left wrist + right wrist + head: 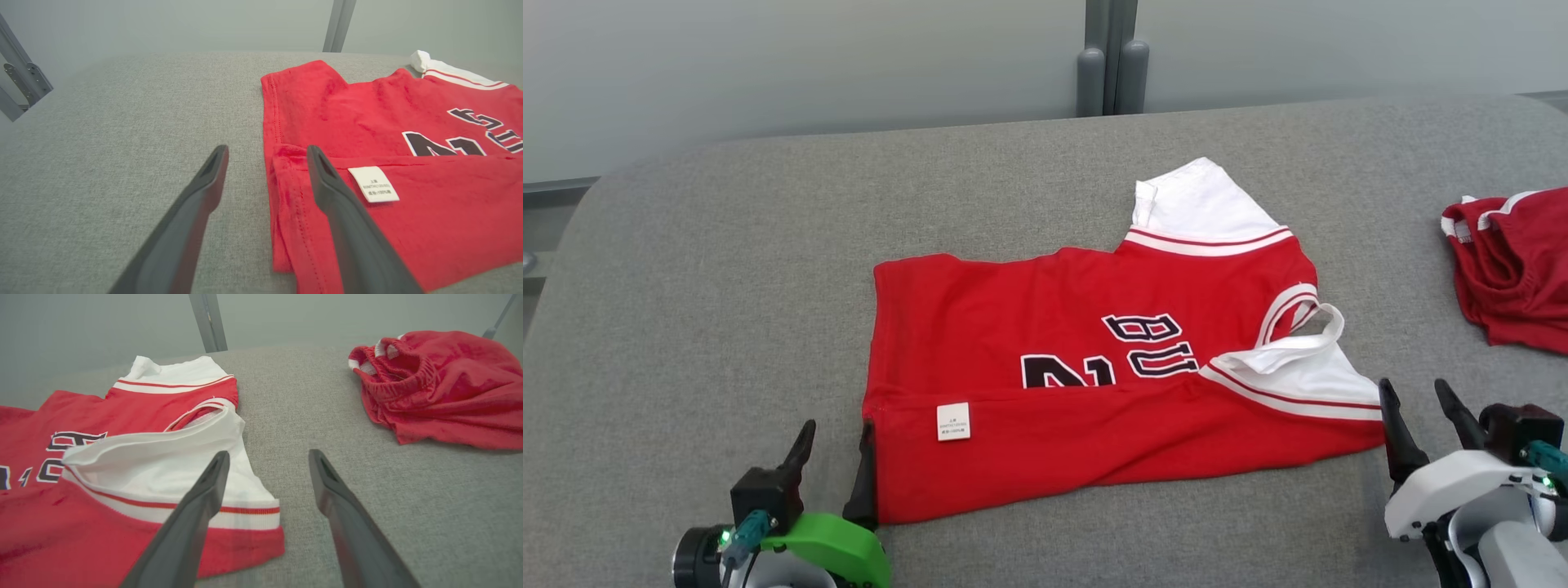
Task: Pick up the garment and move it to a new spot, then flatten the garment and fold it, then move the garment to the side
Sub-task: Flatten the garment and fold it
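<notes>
The garment's fold (1111,431) cuts off the dark lettering (1067,376), so more lettering will come out from under the fold when I pull the garment's near edge.
The garment (1094,351) is a red jersey with white sleeves and dark lettering, lying flat on the grey padded table (727,286). Its near edge is folded over, and a white label shows on the fold. My left gripper (837,429) stands open at the garment's near left corner. In the left wrist view one finger of this gripper (267,149) is over bare table and the other over the red hem (367,114). My right gripper (1413,388) is open at the near right corner. Its (268,453) left finger is over the white sleeve (163,457). Neither grips anything.
A second red garment (1515,261) lies bunched at the table's right edge, to the right of my right gripper, also visible in the right wrist view (441,388). A grey post (1111,65) stands behind the table's far edge.
</notes>
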Robot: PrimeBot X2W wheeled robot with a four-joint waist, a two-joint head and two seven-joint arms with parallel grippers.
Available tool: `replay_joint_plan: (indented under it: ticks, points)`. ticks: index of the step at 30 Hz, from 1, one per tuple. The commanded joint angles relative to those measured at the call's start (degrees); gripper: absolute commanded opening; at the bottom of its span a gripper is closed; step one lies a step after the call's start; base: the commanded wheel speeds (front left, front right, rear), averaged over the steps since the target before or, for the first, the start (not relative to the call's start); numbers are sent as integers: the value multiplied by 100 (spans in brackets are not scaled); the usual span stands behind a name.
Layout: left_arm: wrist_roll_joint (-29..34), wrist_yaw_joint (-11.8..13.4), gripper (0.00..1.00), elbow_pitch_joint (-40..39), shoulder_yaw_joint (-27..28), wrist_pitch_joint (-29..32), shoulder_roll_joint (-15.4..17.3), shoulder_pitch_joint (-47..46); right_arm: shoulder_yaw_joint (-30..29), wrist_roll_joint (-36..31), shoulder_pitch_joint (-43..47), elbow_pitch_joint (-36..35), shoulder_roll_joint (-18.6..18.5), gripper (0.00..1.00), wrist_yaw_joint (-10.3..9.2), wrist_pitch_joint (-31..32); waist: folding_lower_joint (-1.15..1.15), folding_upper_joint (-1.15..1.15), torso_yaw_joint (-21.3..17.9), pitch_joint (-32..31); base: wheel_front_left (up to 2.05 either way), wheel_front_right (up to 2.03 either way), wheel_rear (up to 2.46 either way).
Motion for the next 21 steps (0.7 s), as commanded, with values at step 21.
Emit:
replay_joint_plan:
  ticks: [21]
  points:
    - [-193,56,100,-182,-401,4,6,261,93,324,-61,1079,114,100,-9,-16,0,0,293,46,0,0,0]
